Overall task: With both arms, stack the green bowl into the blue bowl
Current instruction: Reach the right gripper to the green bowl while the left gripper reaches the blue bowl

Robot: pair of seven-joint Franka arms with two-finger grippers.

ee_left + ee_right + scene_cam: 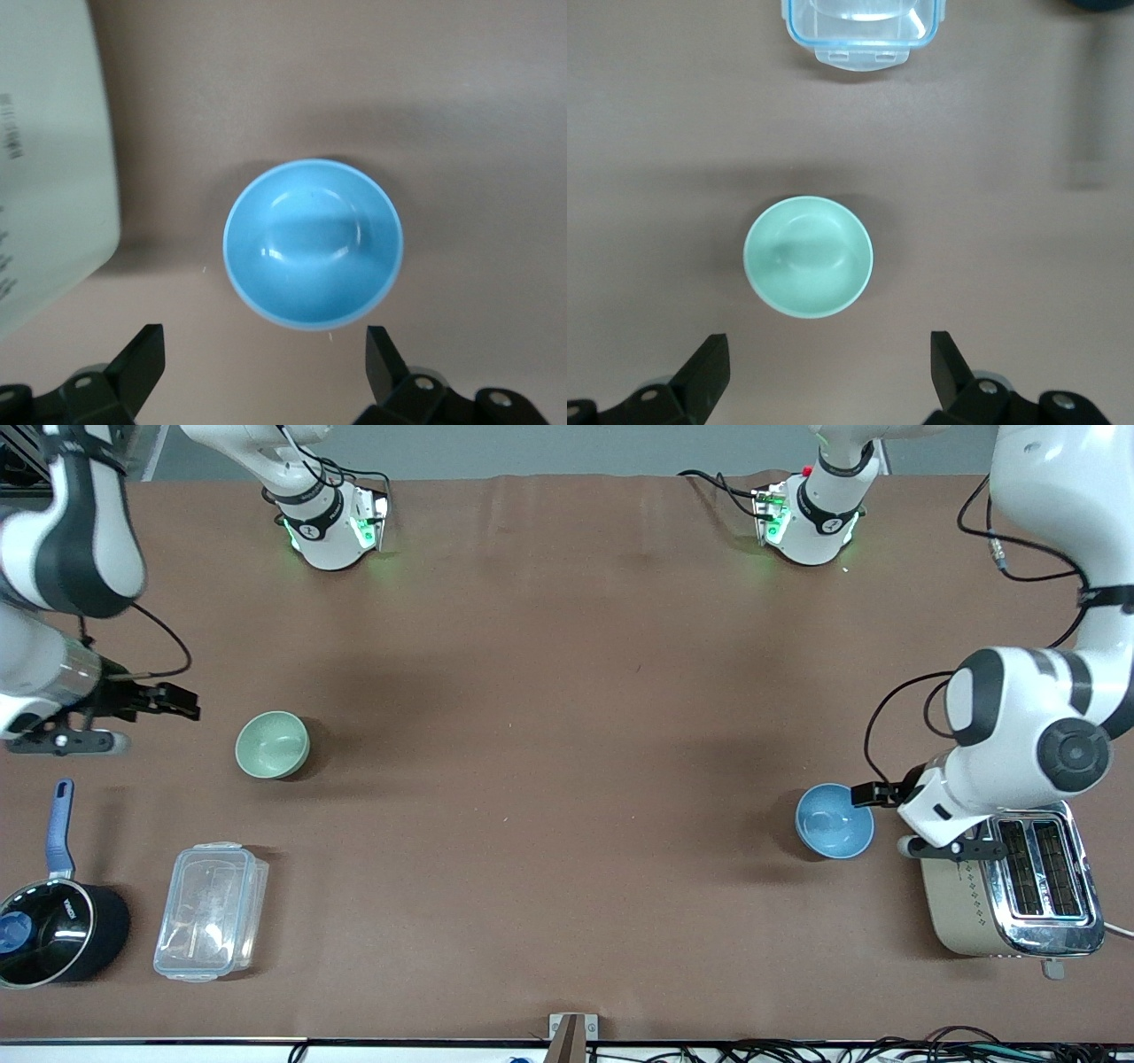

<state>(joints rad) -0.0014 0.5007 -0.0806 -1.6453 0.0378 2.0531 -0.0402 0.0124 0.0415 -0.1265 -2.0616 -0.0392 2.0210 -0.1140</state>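
Observation:
The blue bowl [834,822] is empty and has about the same width as the green bowl [272,745], so the green bowl will go deep inside it when I lower it.
The green bowl [272,745] stands upright and empty on the brown table toward the right arm's end. My right gripper [180,701] hovers just beside it, open and empty; in the right wrist view the bowl [808,257] lies a little ahead of the open gripper [828,365]. The blue bowl [834,820] stands upright and empty toward the left arm's end. My left gripper [870,793] is open and empty well above the bowl's rim; in the left wrist view the bowl [313,243] lies just ahead of the open gripper [263,359].
A toaster [1010,886] stands close beside the blue bowl, under the left arm, and shows in the left wrist view [49,177]. A clear plastic container [211,911] and a black saucepan with a blue handle [53,921] lie nearer to the front camera than the green bowl.

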